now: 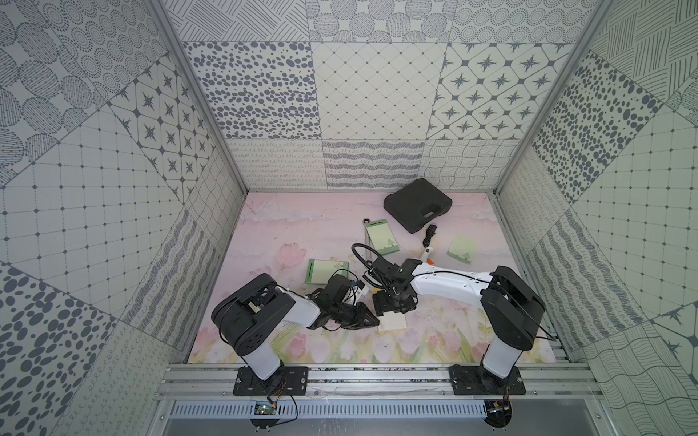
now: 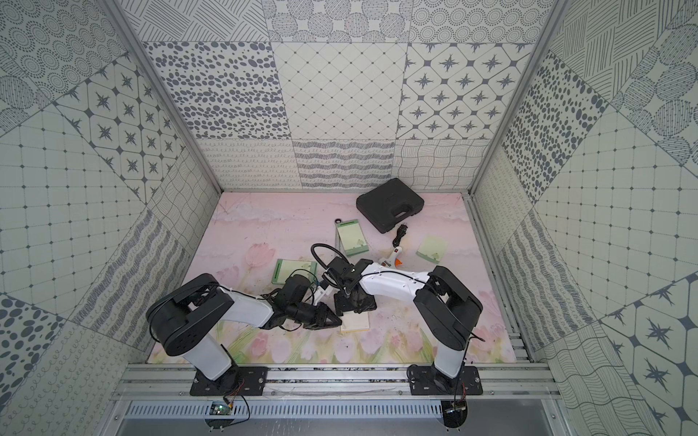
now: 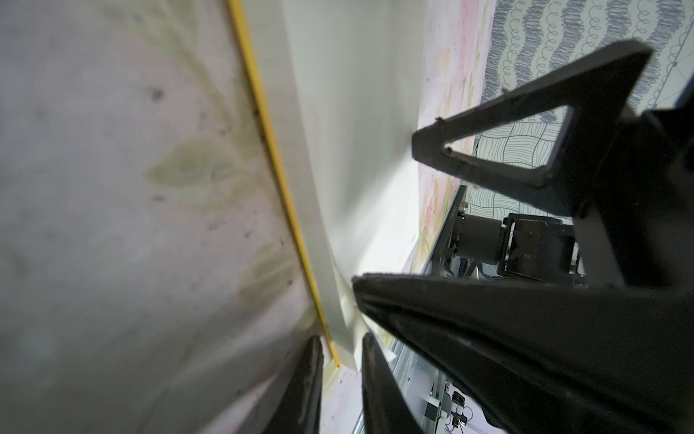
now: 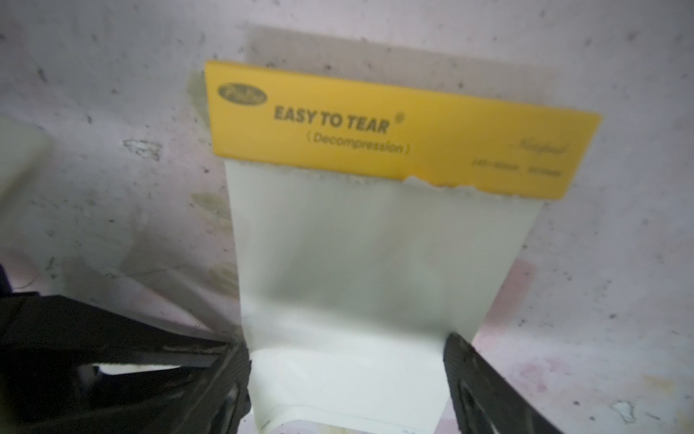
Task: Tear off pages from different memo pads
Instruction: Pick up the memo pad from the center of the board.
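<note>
The robot's right gripper is across the cream memo pad's long sides (image 4: 498,282), so its left gripper should grip the memo pad's corner (image 3: 344,354) to free the right gripper to tear the top page.
The cream memo pad (image 1: 394,324) with a yellow header band (image 4: 394,124) lies near the table's front middle. My right gripper (image 4: 347,375) stands over it, its jaws wide and pressed against the pad's two long sides. From the left, my left gripper (image 3: 341,360) reaches the pad's near corner, where the top cream page (image 3: 338,330) curls up between its fingertips; a narrow gap still shows between the jaws. Two pale green memo pads (image 1: 383,238) (image 1: 321,272) lie farther back. A loose pale green page (image 1: 461,249) lies to the right.
A black plastic case (image 1: 417,205) sits at the back right, with a black cable (image 1: 430,234) in front of it. A white glue gun with an orange tip (image 1: 426,258) lies behind my right forearm. Patterned walls close three sides.
</note>
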Tool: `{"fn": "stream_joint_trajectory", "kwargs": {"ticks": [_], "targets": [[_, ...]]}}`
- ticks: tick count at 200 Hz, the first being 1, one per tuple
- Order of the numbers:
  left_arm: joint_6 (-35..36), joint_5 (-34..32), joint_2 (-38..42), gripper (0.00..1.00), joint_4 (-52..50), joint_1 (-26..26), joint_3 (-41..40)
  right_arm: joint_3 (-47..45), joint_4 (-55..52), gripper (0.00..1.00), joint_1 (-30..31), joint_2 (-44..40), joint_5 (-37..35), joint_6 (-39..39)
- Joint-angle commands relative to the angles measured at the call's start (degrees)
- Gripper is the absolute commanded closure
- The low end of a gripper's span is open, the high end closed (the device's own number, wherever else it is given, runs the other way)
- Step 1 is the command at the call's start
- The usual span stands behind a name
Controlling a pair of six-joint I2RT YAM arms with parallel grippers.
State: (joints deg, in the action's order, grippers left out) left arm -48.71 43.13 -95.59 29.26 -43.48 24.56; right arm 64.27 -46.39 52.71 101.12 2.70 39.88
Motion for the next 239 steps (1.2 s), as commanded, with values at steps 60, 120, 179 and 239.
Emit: {"fn": "stream_joint_trajectory", "kwargs": {"ticks": [60,120,179,239], "targets": [[-2.5,-8.1,-4.1,0.76,-5.6,-0.7,-0.2,-8.7,11.1,0.15,-1.8,-2.7,8.7,2.7],[-2.7,-9.0,-6.7,0.7,-4.8,-0.9,0.3,-13.5,17.7,0.15,-3.9,-11.6,10.9,1.3],[-2.4,-9.6,-10.1,0.69,-4.9,-0.9,1.6,-16.0,18.1,0.15,-4.1,-20.3,8.6,-0.8],[-2.5,-9.5,-11.5,0.68,-4.6,-0.9,2.8,-16.7,11.6,0.23,-3.8,-28.0,5.9,-9.6]]}}
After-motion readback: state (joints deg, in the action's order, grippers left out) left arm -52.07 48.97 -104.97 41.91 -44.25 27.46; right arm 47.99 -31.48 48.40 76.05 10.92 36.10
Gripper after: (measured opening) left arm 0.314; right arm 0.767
